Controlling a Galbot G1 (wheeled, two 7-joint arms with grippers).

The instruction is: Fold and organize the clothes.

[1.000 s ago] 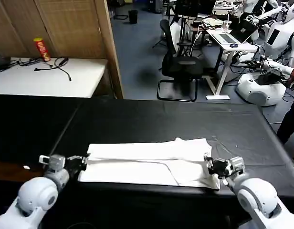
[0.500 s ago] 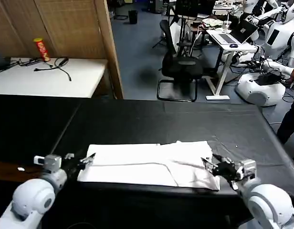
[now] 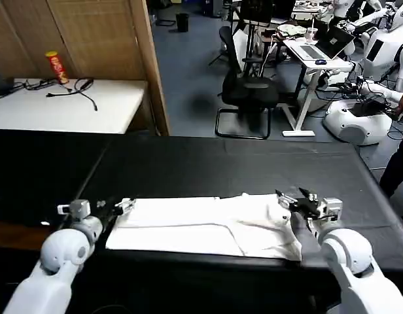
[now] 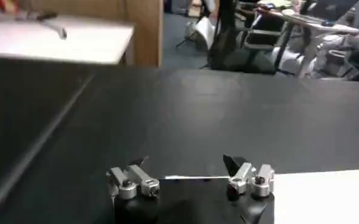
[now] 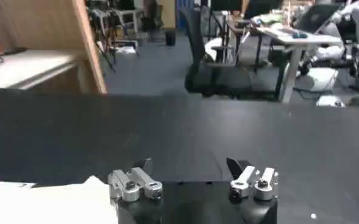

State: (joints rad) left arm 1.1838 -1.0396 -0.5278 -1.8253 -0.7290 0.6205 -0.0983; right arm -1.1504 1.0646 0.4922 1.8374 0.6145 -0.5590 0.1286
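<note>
Plain white folded flaps (image 3: pixel 178 225) are facing up on the T-shirt (image 3: pixel 205 227). So I should expect to find a printed front hidden underneath when I flip the T-shirt over.
The clothes are one white T-shirt (image 3: pixel 201 226), folded into a long flat strip across the near part of the black table (image 3: pixel 208 167). My left gripper (image 3: pixel 118 208) hovers at the strip's left end, open, nothing between its fingers. In the left wrist view the left gripper (image 4: pixel 187 163) faces bare black cloth, with the T-shirt (image 4: pixel 328 198) off to one side. My right gripper (image 3: pixel 294 199) sits over the strip's right end near its far corner, open and empty. In the right wrist view the right gripper (image 5: pixel 189 165) has the T-shirt (image 5: pixel 45 204) beside one finger.
A white side table (image 3: pixel 116 104) with cables and a red can (image 3: pixel 57 67) stands back left beside a wooden partition (image 3: pixel 149 65). Beyond the black table's far edge are an office chair (image 3: pixel 248 91), desks and other robots. The table's far half is bare.
Both grippers have come off the ends of the T-shirt and shifted toward the table's far side, the right one most. The T-shirt lies as it was.
</note>
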